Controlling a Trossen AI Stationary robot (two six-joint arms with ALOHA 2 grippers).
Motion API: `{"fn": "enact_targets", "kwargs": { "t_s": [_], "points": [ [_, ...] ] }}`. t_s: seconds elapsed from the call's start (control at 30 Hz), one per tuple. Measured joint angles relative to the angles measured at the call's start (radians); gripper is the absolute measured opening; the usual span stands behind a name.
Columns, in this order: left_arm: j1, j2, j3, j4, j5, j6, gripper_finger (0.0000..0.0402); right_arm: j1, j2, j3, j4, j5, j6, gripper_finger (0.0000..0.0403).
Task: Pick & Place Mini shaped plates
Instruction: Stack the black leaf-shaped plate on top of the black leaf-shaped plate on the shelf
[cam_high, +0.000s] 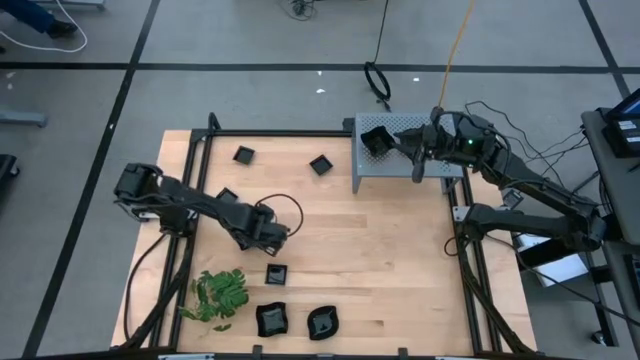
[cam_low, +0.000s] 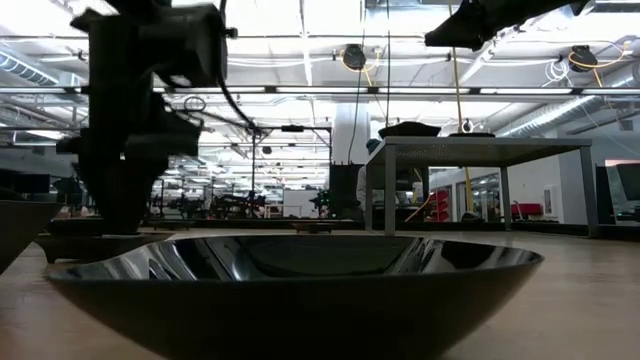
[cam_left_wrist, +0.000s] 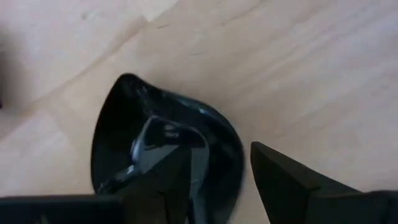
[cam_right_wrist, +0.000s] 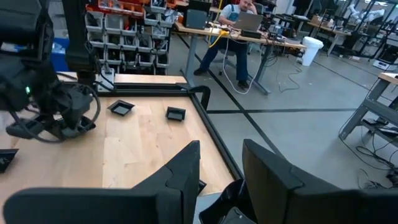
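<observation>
My left gripper should put the rounded plate (cam_left_wrist: 165, 146) on the wood (cam_high: 345, 212) near the grey shelf for my right gripper, because the plate is far from that hand.
My left gripper (cam_high: 268, 235) is low over the middle-left of the table, open. In the left wrist view (cam_left_wrist: 221, 180) one finger stands inside a glossy black rounded plate (cam_left_wrist: 124, 124) and the other outside its rim; the plate lies on the wood. Whether a finger touches it, I cannot tell. My right gripper (cam_high: 397, 143) is open over the grey perforated shelf (cam_high: 440, 165) at the far right. A black plate (cam_high: 375, 140) lies on the shelf top just beyond its fingertips, and its dark edge (cam_right_wrist: 217, 205) shows between the fingers.
Loose black plates lie on the table: two at the far side (cam_high: 243, 154) (cam_high: 320, 164), a square one (cam_high: 277, 273) and two bigger ones (cam_high: 271, 319) (cam_high: 322, 322) near the front edge. A green sprig (cam_high: 218, 295) lies front left. A person sits at a desk (cam_right_wrist: 239, 18) beyond the table.
</observation>
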Motion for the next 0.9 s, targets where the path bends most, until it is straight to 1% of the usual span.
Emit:
{"fn": "enact_targets", "kwargs": {
  "t_s": [0.17,0.23,0.3,0.4,0.47,0.5,0.53,0.63,0.7,0.8,0.9],
  "points": [
    [0.0,0.069,0.004,0.006,-0.004,-0.003,0.0168,0.0,0.0,0.0,-0.003,-0.002,-0.029,0.0112],
    [0.001,0.086,0.005,0.023,-0.004,-0.002,0.0156,0.0,0.001,0.0,-0.003,-0.002,-0.029,0.0112],
    [0.001,0.088,0.006,0.029,-0.003,-0.004,0.0132,0.0,0.002,0.0,-0.005,-0.003,-0.029,0.0112],
    [0.001,0.091,0.02,0.042,-0.003,0.006,0.0077,0.0,0.002,0.0,-0.006,-0.002,-0.029,0.0112],
    [0.001,0.093,0.039,0.04,-0.016,0.037,0.0032,0.0,0.004,0.0,-0.006,-0.002,-0.029,0.0112],
    [0.002,0.094,0.047,0.04,-0.025,0.065,0.0017,0.0,0.004,0.0,-0.006,-0.002,-0.029,0.0112],
    [0.002,0.096,0.062,0.054,-0.033,0.095,0.0011,0.0,0.005,0.0,-0.007,-0.002,-0.029,0.0112],
    [0.002,0.096,0.124,0.095,-0.068,0.212,0.0015,0.0,0.01,0.0,-0.007,-0.003,-0.028,0.0112],
    [0.002,0.096,0.172,0.121,-0.09,0.331,0.001,0.0,0.015,0.0,-0.006,-0.002,-0.028,0.0112],
    [0.002,0.096,0.249,0.205,-0.119,0.569,0.0005,0.0,0.025,0.0,-0.006,-0.003,-0.026,0.0112],
    [0.002,0.096,0.297,0.328,-0.159,0.859,0.0012,0.0,0.038,0.0,-0.005,-0.003,-0.025,0.0112]
  ]
}}
